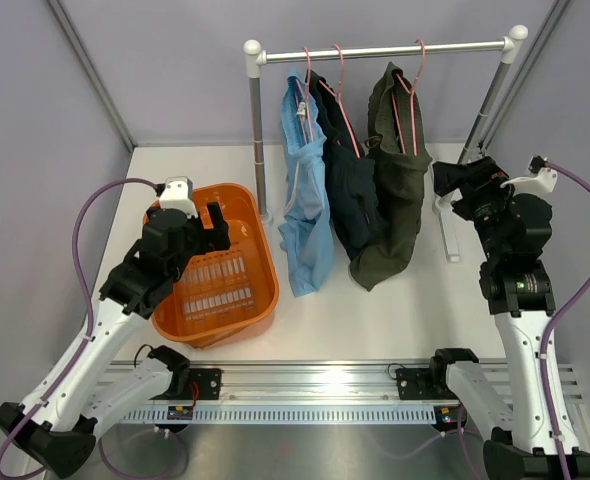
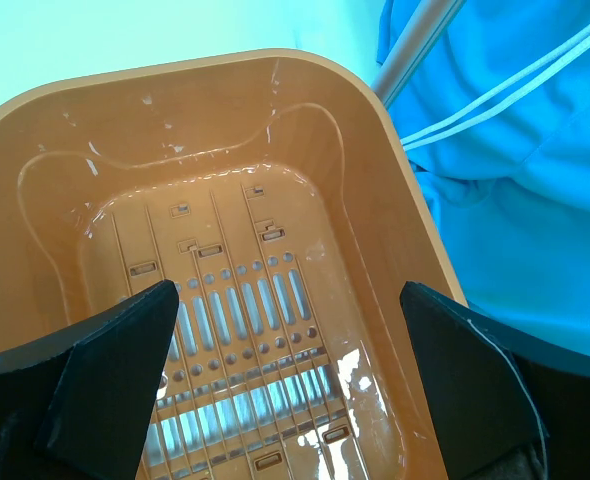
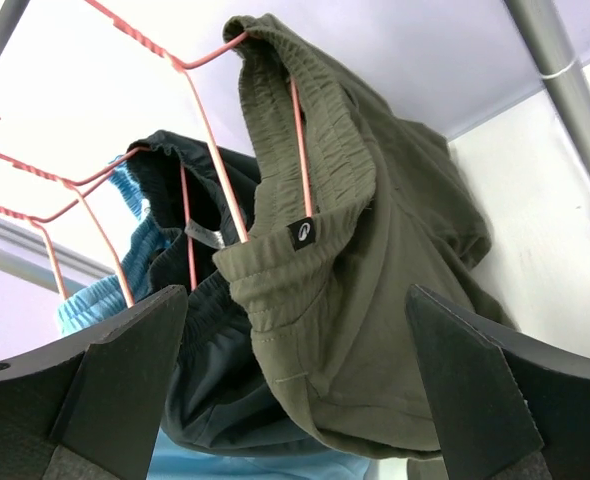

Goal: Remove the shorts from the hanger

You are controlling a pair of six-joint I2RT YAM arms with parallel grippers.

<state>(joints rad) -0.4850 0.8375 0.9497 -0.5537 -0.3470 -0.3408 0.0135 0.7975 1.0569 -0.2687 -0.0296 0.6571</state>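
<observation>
The hanger's neck [image 1: 414, 90] is clear above the olive shorts and the way is open, so the robot's right gripper should keep going up toward the rail [image 1: 424, 49] and close around that neck.
Three pairs of shorts hang on pink hangers [image 1: 412, 75] from a grey rail [image 1: 385, 50]: light blue shorts [image 1: 305, 215] on the left, dark navy shorts [image 1: 350, 190] in the middle, dark olive green shorts [image 1: 395, 190] on the right. My right gripper [image 1: 453, 180] is open and empty, just right of the olive shorts [image 3: 375, 300], which fill its wrist view beside the navy shorts [image 3: 205, 380]. My left gripper [image 1: 210, 228] is open and empty above the orange basket [image 1: 250, 205]. The blue shorts [image 2: 535, 180] show in the left wrist view.
The orange basket [image 2: 395, 130] stands left of the rack's left post [image 1: 258, 150] and holds nothing. The rack's right post [image 1: 485, 110] and its foot [image 1: 447, 230] stand close behind my right gripper. Grey walls enclose the table on three sides.
</observation>
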